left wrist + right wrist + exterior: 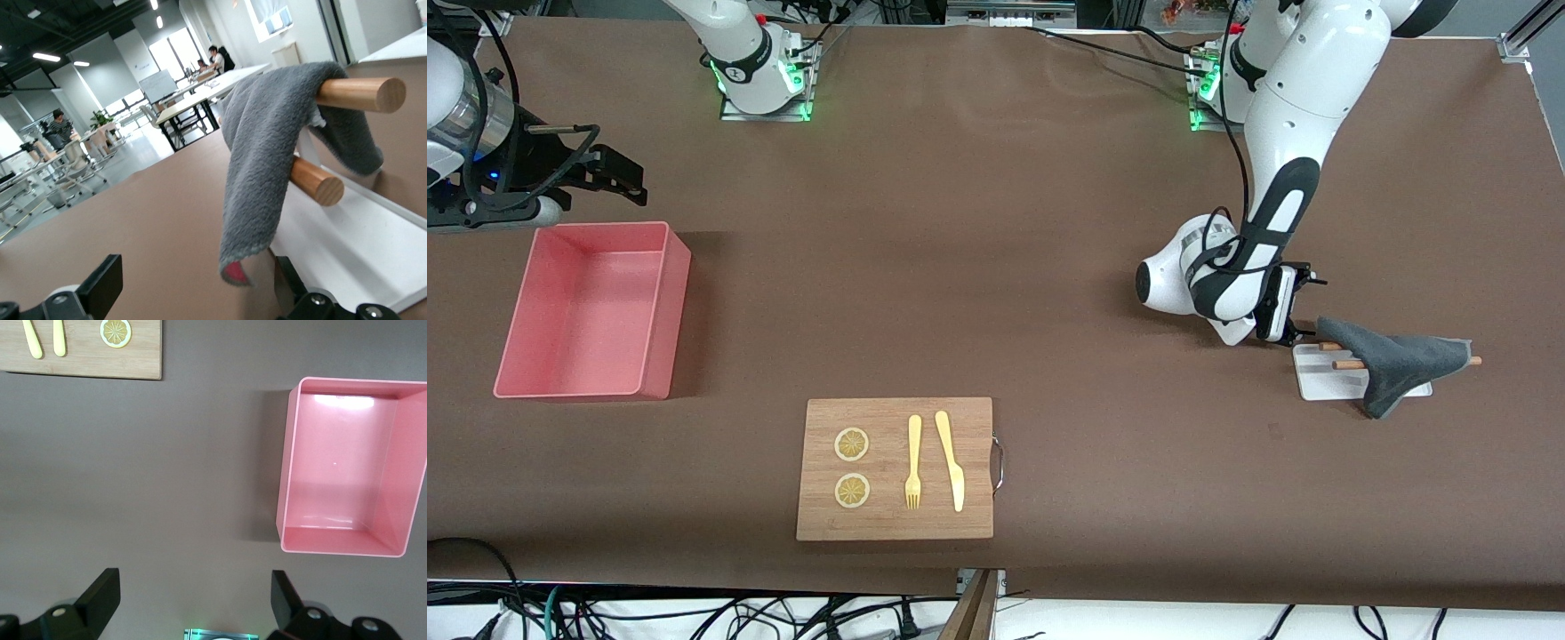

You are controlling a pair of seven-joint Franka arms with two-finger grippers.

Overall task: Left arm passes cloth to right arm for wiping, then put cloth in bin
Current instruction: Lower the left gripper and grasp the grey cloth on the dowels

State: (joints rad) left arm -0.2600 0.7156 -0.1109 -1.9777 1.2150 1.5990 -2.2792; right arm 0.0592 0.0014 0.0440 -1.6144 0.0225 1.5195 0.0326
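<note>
I expect the grey cloth (1400, 363) to show a broad magenta bottom side when I lift it off the wooden rods, because magenta peeks out beneath the lowest tip (236, 272).
The grey cloth (1396, 360) hangs over two wooden rods (353, 93) above a white tray (1316, 378) at the left arm's end of the table. A magenta corner (235, 272) shows at its lowest tip. My left gripper (1307, 308) sits low beside the tray, open, its jaws facing the hanging cloth (267, 153) with nothing between them. The left wrist view shows that gripper (197, 287) just short of the cloth's tip. The pink bin (587, 311) stands at the right arm's end. My right gripper (627, 178) waits open over the table beside the bin (347, 487).
A wooden cutting board (895, 468) with two lemon slices, a yellow fork and a yellow knife lies near the front edge, midway along the table. The board's corner (87, 350) also shows in the right wrist view. Brown table cover runs between the board and the tray.
</note>
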